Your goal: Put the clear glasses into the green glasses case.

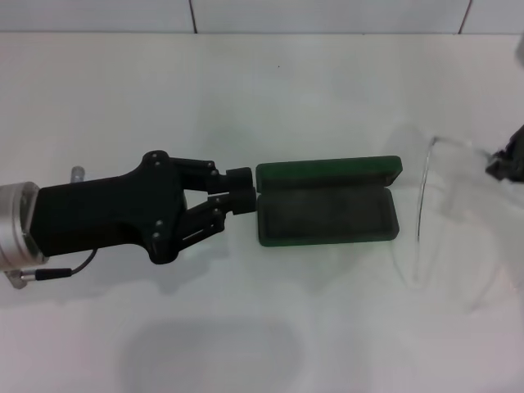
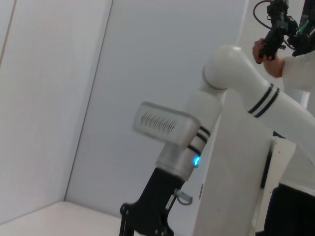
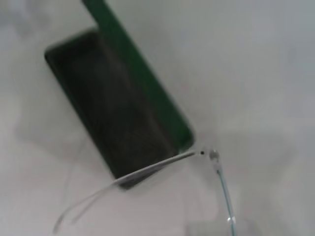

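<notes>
My right gripper should lift the glasses so that my left gripper can fold an arm (image 3: 123, 181), because the clear glasses' arms (image 1: 422, 193) stick out open and would hang over the case.
The green glasses case (image 1: 326, 214) lies open in the middle of the white table, grey lining up and its lid (image 1: 327, 171) folded back on the far side. My left gripper (image 1: 242, 188) is held above the table, shut, with its tips toward the case's left end. To the right of the case, the clear glasses (image 1: 422, 205) hang tilted above the table. Their front frame runs to my right gripper (image 1: 508, 160), which is mostly cut off at the right edge. In the right wrist view the glasses (image 3: 147, 171) float over one end of the case (image 3: 108, 113).
A tiled wall (image 1: 246, 15) stands along the back of the table. The left wrist view shows my right arm (image 2: 236, 78) in front of a white wall, and a person's hand (image 2: 268, 54) holding a controller beyond it.
</notes>
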